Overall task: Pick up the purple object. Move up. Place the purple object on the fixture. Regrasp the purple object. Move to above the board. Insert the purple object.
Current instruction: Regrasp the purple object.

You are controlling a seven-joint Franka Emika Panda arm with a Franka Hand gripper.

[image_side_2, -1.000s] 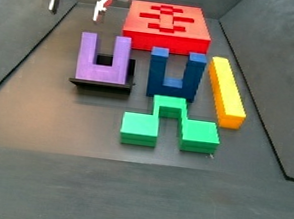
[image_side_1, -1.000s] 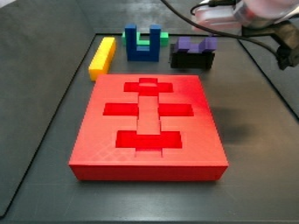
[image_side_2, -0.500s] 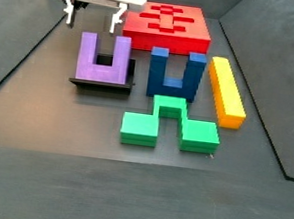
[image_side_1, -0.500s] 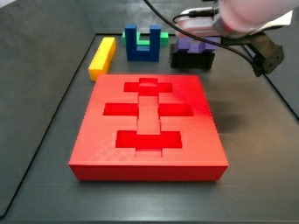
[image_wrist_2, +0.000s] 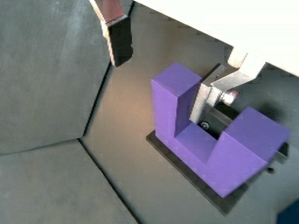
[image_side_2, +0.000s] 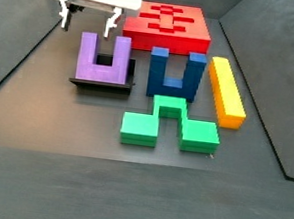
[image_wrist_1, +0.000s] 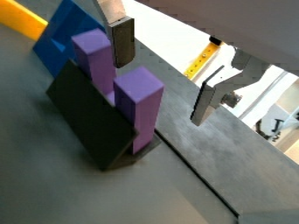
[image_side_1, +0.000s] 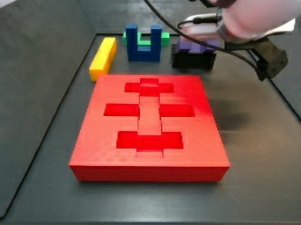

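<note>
I expect the purple object [image_side_1: 187,45] to come free and leave the fixture behind when I lift, since it sticks up from the uncovered top of the fixture [image_side_1: 192,58].
The purple object [image_side_2: 104,61] stands upright on the fixture [image_side_2: 101,88], prongs up; it also shows in a side view [image_side_1: 195,48] behind the board [image_side_1: 94,132]. My gripper [image_side_2: 86,21] hangs open and empty just above it. In both wrist views one prong [image_wrist_1: 140,94] [image_wrist_2: 176,98] lies between the fingers [image_wrist_1: 121,39] [image_wrist_2: 117,39], and the other finger stands over the notch. Nothing is held. The red board [image_side_2: 166,40] lies behind the blocks.
A blue U-shaped block [image_side_2: 175,75] stands right beside the purple object. A yellow bar [image_side_2: 226,91] lies beyond it. A green block [image_side_2: 168,124] lies in front. Dark side walls [image_side_2: 22,56] border the floor.
My gripper has come down a little toward the purple object and now sits over its prong. The blocks have not moved.
</note>
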